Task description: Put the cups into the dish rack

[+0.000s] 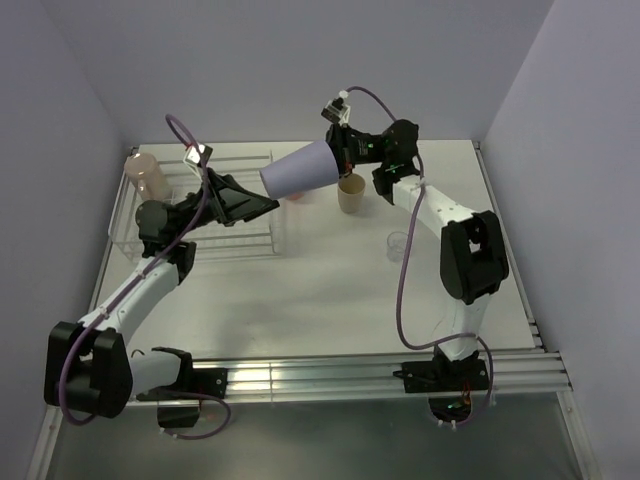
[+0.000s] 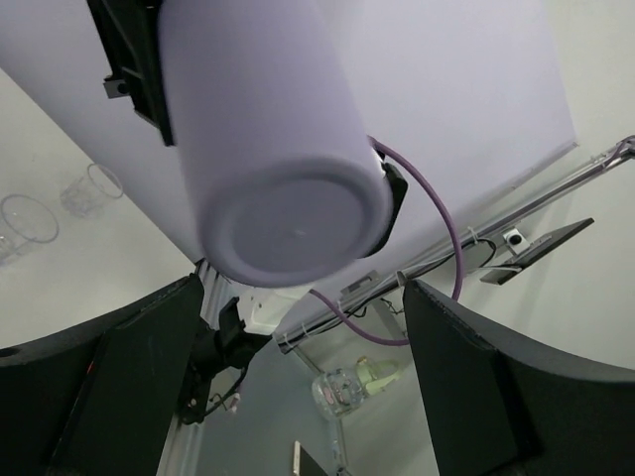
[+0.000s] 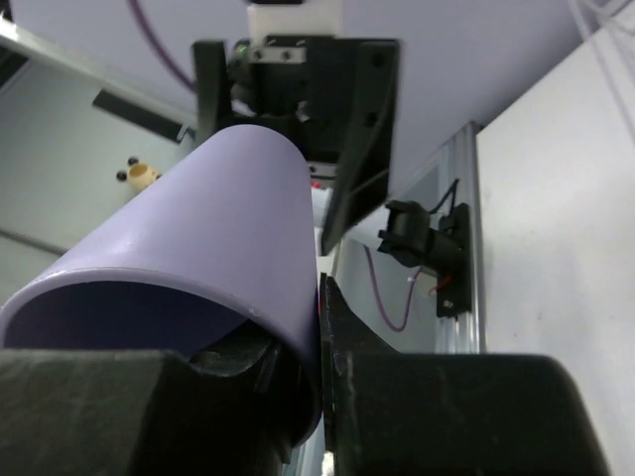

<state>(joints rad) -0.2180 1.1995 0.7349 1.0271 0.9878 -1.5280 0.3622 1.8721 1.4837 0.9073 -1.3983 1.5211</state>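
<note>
The lavender cup's base (image 2: 295, 230) hangs just past the open fingers of the robot's left gripper, so the right gripper should move the cup's base between them (image 1: 256, 192) for the left gripper to take.
My right gripper (image 1: 345, 163) is shut on the rim of the lavender cup (image 1: 300, 170) and holds it sideways in the air, base pointing left. In the right wrist view one finger is inside the cup (image 3: 198, 258) and one outside, at the gripper (image 3: 322, 342). My left gripper (image 1: 268, 205) is open and empty, just left of and below the cup's base. In the left wrist view the base (image 2: 293, 233) hangs just beyond the spread fingers (image 2: 129, 377) of the gripper (image 2: 303, 290). The white wire dish rack (image 1: 250, 235) is at the left, with the pink mug (image 1: 148, 175) in its far corner.
A tan cup (image 1: 350, 194) stands under my right gripper. A bit of a coral-red cup (image 1: 297, 196) shows below the lavender cup. A clear glass (image 1: 397, 245) stands right of centre. Two clear glasses (image 2: 30, 218) show in the left wrist view. Walls enclose the table.
</note>
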